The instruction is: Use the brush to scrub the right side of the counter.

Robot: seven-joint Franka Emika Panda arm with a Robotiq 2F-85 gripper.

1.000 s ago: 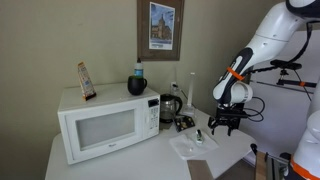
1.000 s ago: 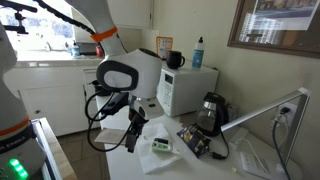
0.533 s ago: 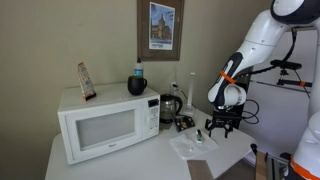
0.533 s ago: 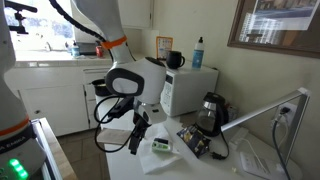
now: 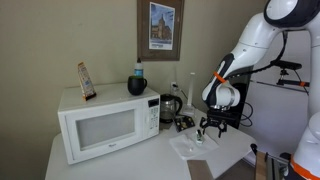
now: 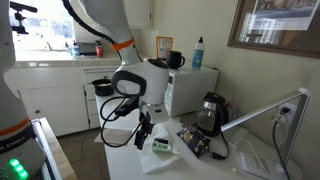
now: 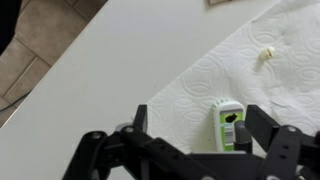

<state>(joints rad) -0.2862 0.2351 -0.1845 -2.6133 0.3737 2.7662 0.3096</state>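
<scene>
My gripper should keep its angle and go on down toward the paper towel until it closes on the brush, because the brush's long sides (image 7: 229,122) face my open fingers.
The brush (image 7: 228,124) is a small white piece with a green label. It lies on a paper towel (image 7: 250,70) on the white counter (image 7: 120,60). It also shows in both exterior views (image 5: 198,139) (image 6: 160,146). My gripper (image 7: 198,128) is open and is still off to one side of the brush. In the wrist view the brush shows between the two dark fingers, closer to the right one. In both exterior views the gripper (image 5: 210,127) (image 6: 143,135) sits low over the towel at the counter's (image 5: 120,165) end away from the microwave.
A white microwave (image 5: 100,125) with a mug (image 5: 137,86) and a bottle on top fills one end of the counter. A dark kettle (image 5: 170,107) (image 6: 210,108) and a tall thin white rod (image 5: 192,95) stand behind the towel. The counter edge and tiled floor (image 7: 40,40) lie close by.
The gripper has moved sideways toward the microwave side and stayed about level, so it is now nearer the brush but not yet above it. It stays open. The brush has not moved.
</scene>
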